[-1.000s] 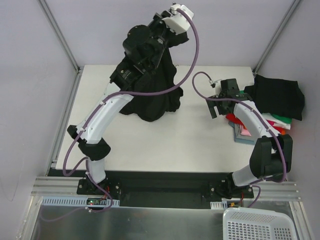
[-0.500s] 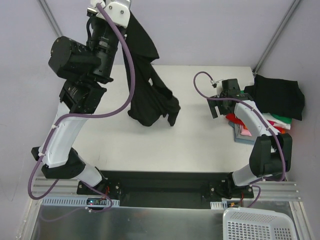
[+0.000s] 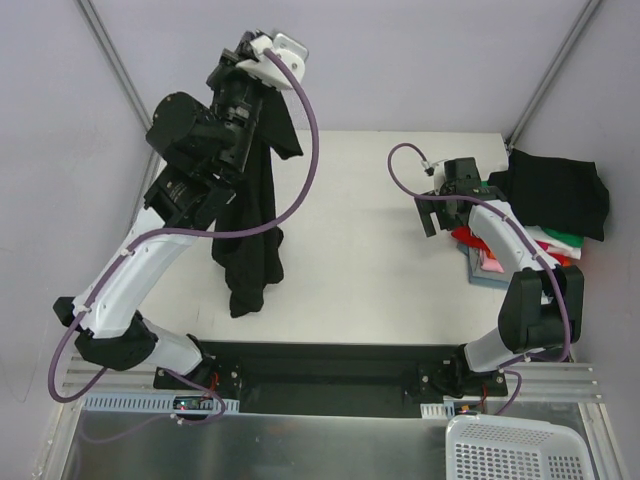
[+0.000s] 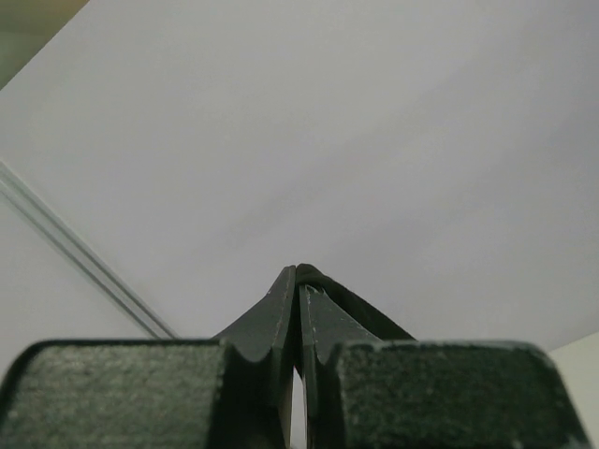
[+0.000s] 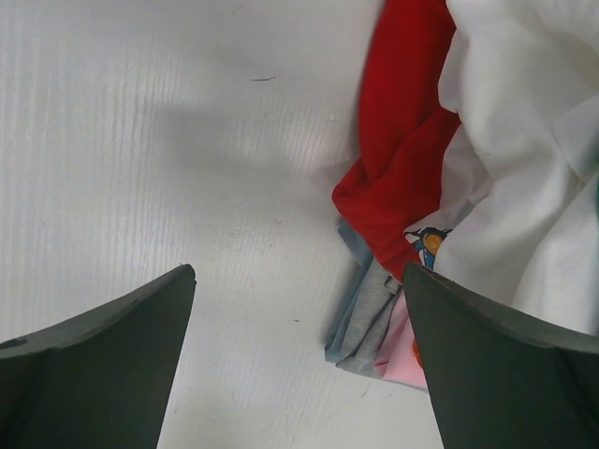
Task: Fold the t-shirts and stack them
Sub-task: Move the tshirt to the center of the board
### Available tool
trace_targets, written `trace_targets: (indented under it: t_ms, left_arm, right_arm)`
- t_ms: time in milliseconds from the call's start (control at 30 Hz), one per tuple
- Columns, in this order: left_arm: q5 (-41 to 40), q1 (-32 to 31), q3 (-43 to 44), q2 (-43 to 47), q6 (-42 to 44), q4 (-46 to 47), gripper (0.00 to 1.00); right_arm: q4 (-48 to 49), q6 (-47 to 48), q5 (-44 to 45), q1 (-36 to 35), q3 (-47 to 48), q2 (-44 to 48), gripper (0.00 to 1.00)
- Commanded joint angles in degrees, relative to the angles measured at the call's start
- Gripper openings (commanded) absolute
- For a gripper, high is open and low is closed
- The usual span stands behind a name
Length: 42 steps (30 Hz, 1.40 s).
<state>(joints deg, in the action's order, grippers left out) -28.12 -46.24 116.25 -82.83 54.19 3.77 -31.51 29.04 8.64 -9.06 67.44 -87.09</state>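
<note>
I should swing the black t-shirt down with my left gripper, lift it and lay it across the table's middle (image 3: 348, 238) before folding, because it hangs as a bunched strip (image 3: 250, 245).
A black t-shirt (image 3: 248, 235) hangs in a long bunched strip from my left gripper (image 3: 258, 72), which is raised high over the table's left side. Its lower end dangles near the table's front edge. In the left wrist view the left gripper (image 4: 299, 273) is shut, with a fold of black cloth (image 4: 348, 301) pinched at its tips. My right gripper (image 3: 437, 207) stands open just above the table, left of the folded t-shirts. A black t-shirt (image 3: 556, 190) tops that pile. The red (image 5: 402, 140), white (image 5: 524, 140), blue-grey (image 5: 363, 323) and pink (image 5: 404, 360) ones lie beside the right gripper (image 5: 298, 273), which holds nothing.
The white table (image 3: 370, 270) is walled by grey panels with metal frame posts (image 3: 118, 70) at the back corners. A white perforated basket (image 3: 515, 448) sits below the table's front edge at lower right. Purple cables loop off both arms.
The left arm lifted the black t-shirt from the back middle of the table, swung it up and left, and now hangs it over the left front. The right arm has not moved.
</note>
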Motion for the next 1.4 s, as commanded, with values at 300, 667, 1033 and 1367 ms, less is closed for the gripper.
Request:
trace_targets:
  t_ms: [300,667,1033,1367]
  left_arm:
    - [-12.1,9.1,-45.4,18.8,15.5,16.2,0.00]
    - [-11.6,16.3,-46.0,25.1,16.8,14.6,0.00]
    - [-13.6,18.5,-55.8,33.1,22.8,8.6,0.00]
    - [-13.0,24.0,-65.9,39.0,22.3,6.6,0.00]
  right_arm:
    - [-1.8,0.1,-1.7,0.4,6.0,-0.4,0.97]
    - [-1.2,0.1,-1.1,0.3,6.9,-4.1,0.97]
    - [-2.9,1.5,0.2,-5.1,13.1,-7.7,0.97]
    - [-7.1,3.5,0.1,-12.9,29.2,-14.3,0.97]
